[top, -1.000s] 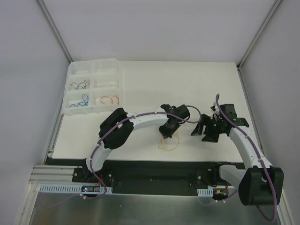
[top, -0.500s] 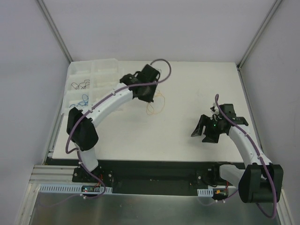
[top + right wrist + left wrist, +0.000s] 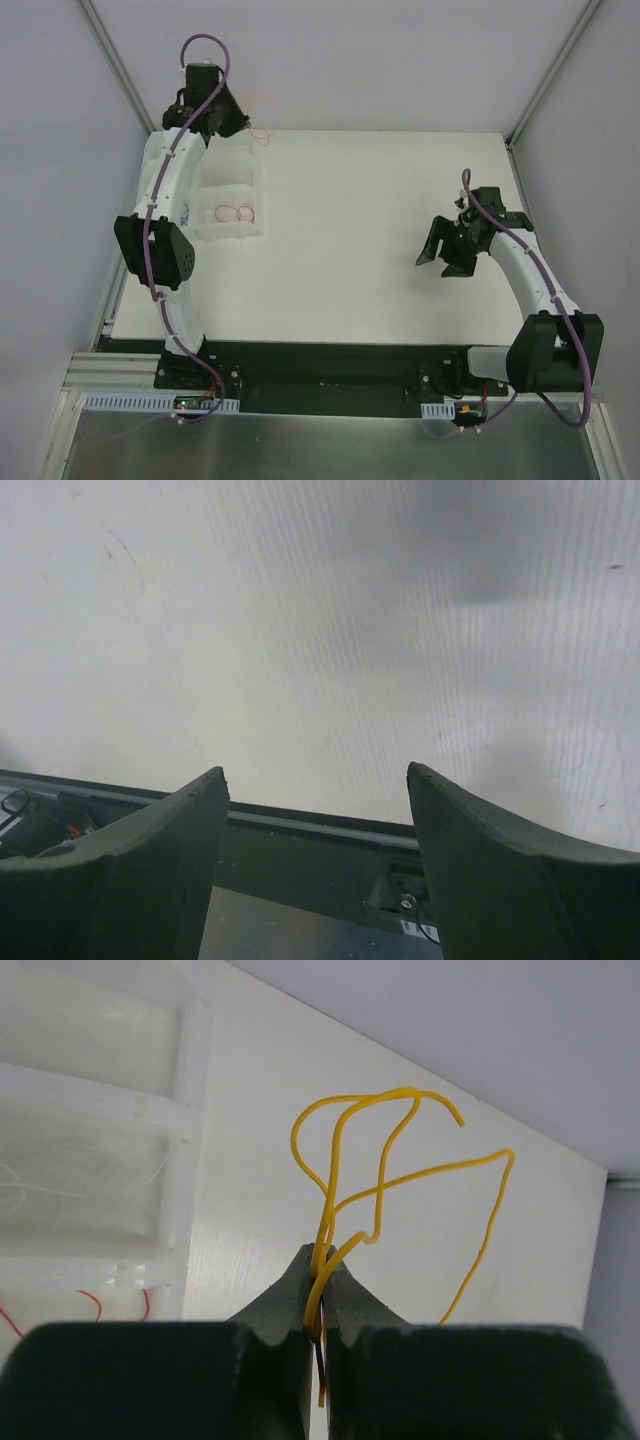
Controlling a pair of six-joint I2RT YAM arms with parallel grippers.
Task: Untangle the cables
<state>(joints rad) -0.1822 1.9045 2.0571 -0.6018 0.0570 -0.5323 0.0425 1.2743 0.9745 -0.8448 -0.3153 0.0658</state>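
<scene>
The yellow cable (image 3: pixel 380 1192) is clear of the red cable and the far compartment (image 3: pixel 234 146) is empty, so my left gripper carries on going down into it and releases there.
My left gripper (image 3: pixel 240 127) is raised over the far end of the clear compartment tray (image 3: pixel 228 232) at the table's back left. It is shut on a thin yellow cable (image 3: pixel 260 133). In the left wrist view the yellow cable (image 3: pixel 400 1090) stands up from the closed jaws of that gripper (image 3: pixel 322 1262) in loose loops, one free end curving off to the right. A red cable (image 3: pixel 237 212) lies in a near tray compartment. My right gripper (image 3: pixel 445 257) hovers over the table's right side, open, nothing between its fingers (image 3: pixel 150 850).
The tray's dividers (image 3: pixel 186 1080) run below the left gripper, and the left arm (image 3: pixel 160 215) covers the tray's left compartments. The back wall is close behind the left gripper. The bare white tabletop lies under the right gripper, with the table's near edge and black base rail (image 3: pixel 300 855) well in front of it.
My left arm has swung from the table's middle up to the back-left corner over the tray, carrying the yellow cable with it. The right arm has barely moved.
</scene>
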